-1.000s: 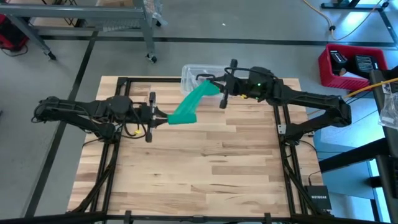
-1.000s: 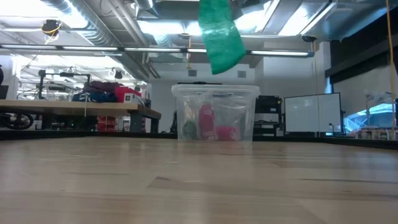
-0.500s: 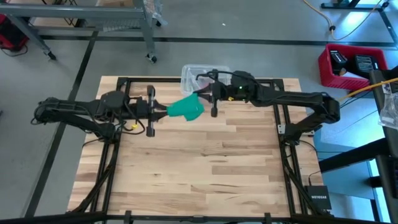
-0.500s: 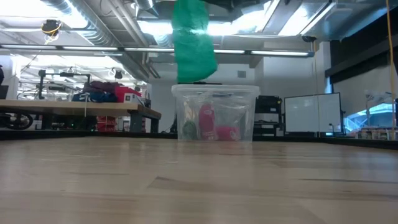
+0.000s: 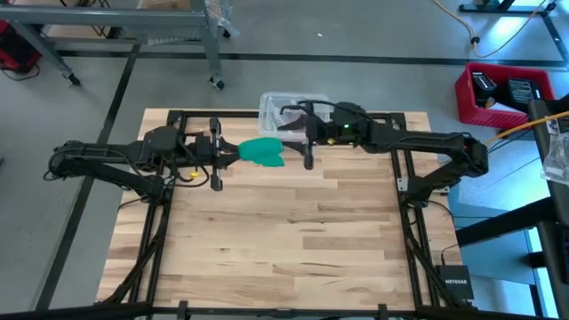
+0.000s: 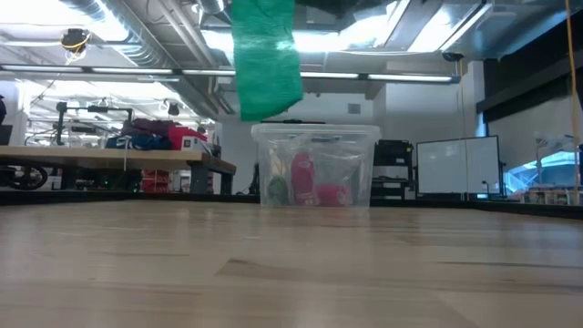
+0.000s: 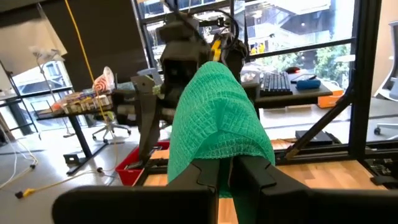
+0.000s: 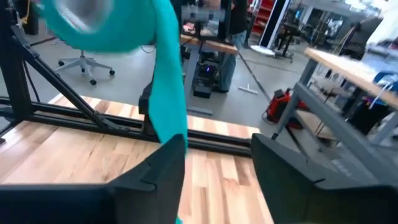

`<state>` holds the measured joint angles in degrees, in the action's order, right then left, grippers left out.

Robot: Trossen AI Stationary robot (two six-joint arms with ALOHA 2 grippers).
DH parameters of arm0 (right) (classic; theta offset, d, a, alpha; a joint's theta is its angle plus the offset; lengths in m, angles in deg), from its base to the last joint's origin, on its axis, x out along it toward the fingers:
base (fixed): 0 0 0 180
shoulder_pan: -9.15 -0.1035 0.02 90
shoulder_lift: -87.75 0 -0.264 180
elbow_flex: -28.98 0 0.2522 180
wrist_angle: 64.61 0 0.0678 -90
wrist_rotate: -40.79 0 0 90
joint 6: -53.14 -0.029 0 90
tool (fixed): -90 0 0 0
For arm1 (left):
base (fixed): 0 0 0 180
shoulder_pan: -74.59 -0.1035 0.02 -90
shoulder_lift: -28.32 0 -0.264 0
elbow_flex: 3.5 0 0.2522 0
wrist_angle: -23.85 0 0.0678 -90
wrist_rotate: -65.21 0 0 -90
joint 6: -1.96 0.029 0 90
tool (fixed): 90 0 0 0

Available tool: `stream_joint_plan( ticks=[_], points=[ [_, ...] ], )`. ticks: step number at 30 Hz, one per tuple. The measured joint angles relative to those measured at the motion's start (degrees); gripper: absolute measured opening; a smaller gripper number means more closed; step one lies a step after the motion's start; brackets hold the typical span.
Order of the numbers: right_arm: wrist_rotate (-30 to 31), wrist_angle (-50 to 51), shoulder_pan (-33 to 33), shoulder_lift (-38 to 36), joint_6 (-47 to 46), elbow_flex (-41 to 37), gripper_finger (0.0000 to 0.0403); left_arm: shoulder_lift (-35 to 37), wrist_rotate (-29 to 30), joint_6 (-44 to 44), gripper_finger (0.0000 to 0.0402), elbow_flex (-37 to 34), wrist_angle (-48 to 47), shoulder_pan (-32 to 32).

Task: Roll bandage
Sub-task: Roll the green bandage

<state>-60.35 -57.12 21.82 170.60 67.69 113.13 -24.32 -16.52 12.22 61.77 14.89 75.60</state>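
Note:
A limp strip is hanging from the folded wad. The bandage will come out into a long, wide piece when I pull the strip.
The teal-green bandage is bunched into a short folded wad in the air over the table's far middle. In the low view the bandage hangs well above the tabletop. My left gripper is shut on its left end, and in the left wrist view the bandage drapes up over the fingers. My right gripper stands open just right of the wad. A strip of the bandage hangs beside one of its fingers. My left gripper pinches the bandage's lower folds between its two fingers, coming level from the table's left. Several layers are bunched there. The bandage is lifted clear of the table and droops over and past the fingertips. My right gripper: whether the hanging strip touches its finger, I cannot tell.
A clear plastic tub holding pink-red and green items stands at the table's far edge, just behind both grippers. The bare wooden tabletop stretches toward the near edge. A red bin sits off the table at the right.
My right gripper has gone toward the table's left, toward my left gripper, carrying its end of the bandage, then opened and let go. The bandage, earlier stretched slanting between both grippers, is now folded over into a short wad at my left gripper.

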Motion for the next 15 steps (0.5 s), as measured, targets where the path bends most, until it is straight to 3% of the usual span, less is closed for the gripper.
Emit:
stream_joint_plan(
  ticks=[10, 15],
  points=[
    [0.89, 14.9, 0.0, -6.14, -1.17, 0.01, 0.0202, 0.0, 0.0, -0.36, 0.0013, 0.0, 0.14, 0.04],
    [-2.48, 10.2, -0.02, -2.84, -5.84, -3.01, 0.0202, 0.0, 0.0, 0.22, 0.0013, 0.0, 0.18, 0.07]
  ],
)
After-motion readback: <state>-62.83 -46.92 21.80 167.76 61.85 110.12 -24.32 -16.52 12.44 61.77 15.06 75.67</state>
